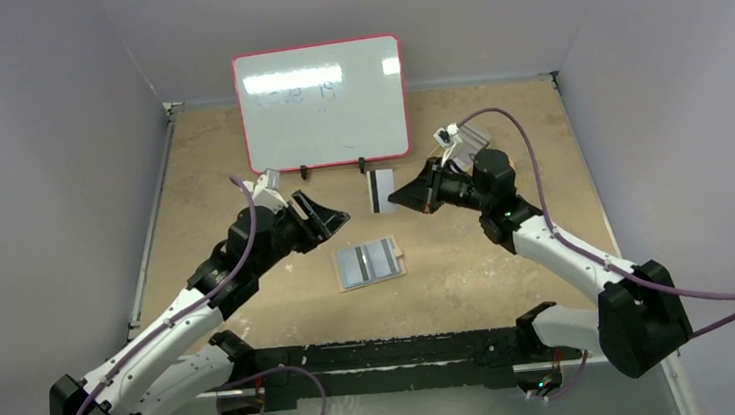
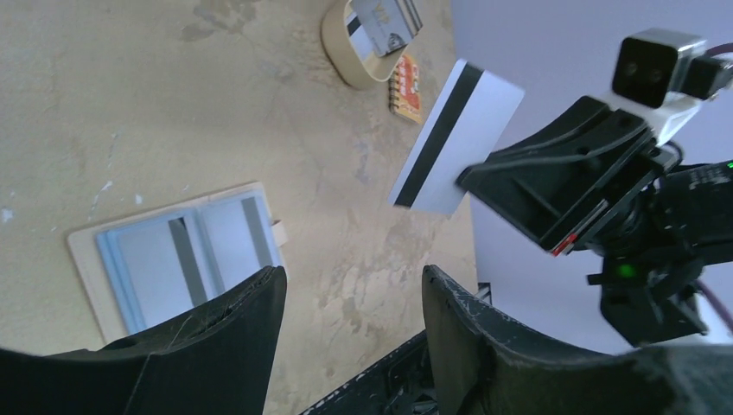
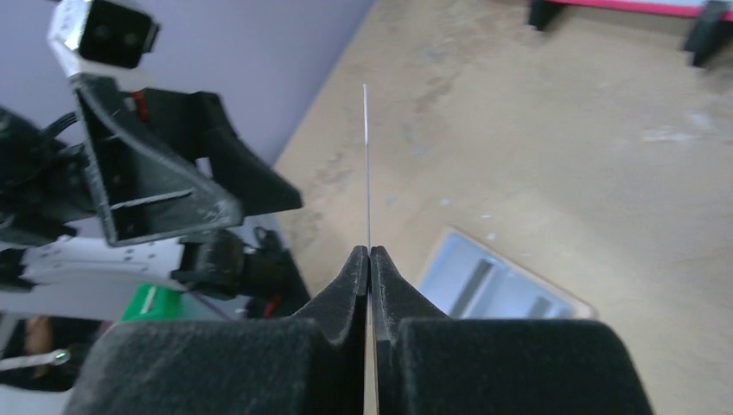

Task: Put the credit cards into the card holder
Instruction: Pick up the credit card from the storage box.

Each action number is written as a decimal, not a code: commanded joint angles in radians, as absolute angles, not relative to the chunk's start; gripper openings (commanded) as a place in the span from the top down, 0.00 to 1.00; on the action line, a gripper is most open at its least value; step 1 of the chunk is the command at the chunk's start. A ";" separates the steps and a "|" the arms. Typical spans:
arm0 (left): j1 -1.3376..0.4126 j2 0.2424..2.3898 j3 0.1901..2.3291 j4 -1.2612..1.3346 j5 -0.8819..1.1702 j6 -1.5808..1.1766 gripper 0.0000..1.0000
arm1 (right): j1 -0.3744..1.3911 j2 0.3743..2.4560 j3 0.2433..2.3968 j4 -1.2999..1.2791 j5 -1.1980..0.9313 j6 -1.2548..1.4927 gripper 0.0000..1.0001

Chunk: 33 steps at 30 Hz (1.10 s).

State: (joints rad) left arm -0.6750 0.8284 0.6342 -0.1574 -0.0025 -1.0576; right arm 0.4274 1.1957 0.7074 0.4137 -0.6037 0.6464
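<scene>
The robot's right gripper is holding the card and the card holder's tab (image 1: 399, 256) faces it, so the left gripper needs to take the card (image 1: 375, 192) before the right gripper steadies the tab.
A white credit card (image 1: 379, 190) with a black stripe hangs in the air above the table, pinched at one end by my right gripper (image 1: 401, 201), which is shut on it. The right wrist view shows that card (image 3: 366, 164) edge-on, rising from the closed fingertips. The tan card holder (image 1: 369, 263) lies open on the table below, with striped cards (image 2: 186, 255) in its clear sleeves. My left gripper (image 1: 334, 216) hovers open just left of the held card (image 2: 458, 138), nothing between its fingers (image 2: 251, 303).
A red-framed whiteboard (image 1: 321, 102) stands at the back on black feet. A tan oval dish (image 2: 339, 52) holding more cards (image 2: 380, 22) and a small orange item (image 2: 408, 79) sit beyond the card holder. Grey walls close the sides.
</scene>
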 commanded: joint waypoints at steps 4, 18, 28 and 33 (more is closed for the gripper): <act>-0.671 0.879 0.693 0.034 0.059 -1.080 0.41 | 0.495 1.187 0.644 0.831 -0.779 0.910 1.00; -0.672 0.895 0.639 0.282 0.172 -1.121 0.68 | 0.520 1.209 0.592 0.887 -0.815 0.942 1.00; -0.672 0.914 0.616 0.280 0.183 -1.107 1.00 | 0.520 1.191 0.593 0.793 -0.775 0.894 0.97; -0.671 0.912 0.608 0.235 0.168 -1.077 1.00 | 0.521 1.161 0.606 0.631 -0.738 0.823 0.72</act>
State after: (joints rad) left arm -0.6682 0.9199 0.6090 0.2150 0.1532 -1.1103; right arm 0.5117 1.2018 0.5823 0.7502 -0.7681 0.9035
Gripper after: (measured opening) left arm 0.009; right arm 0.192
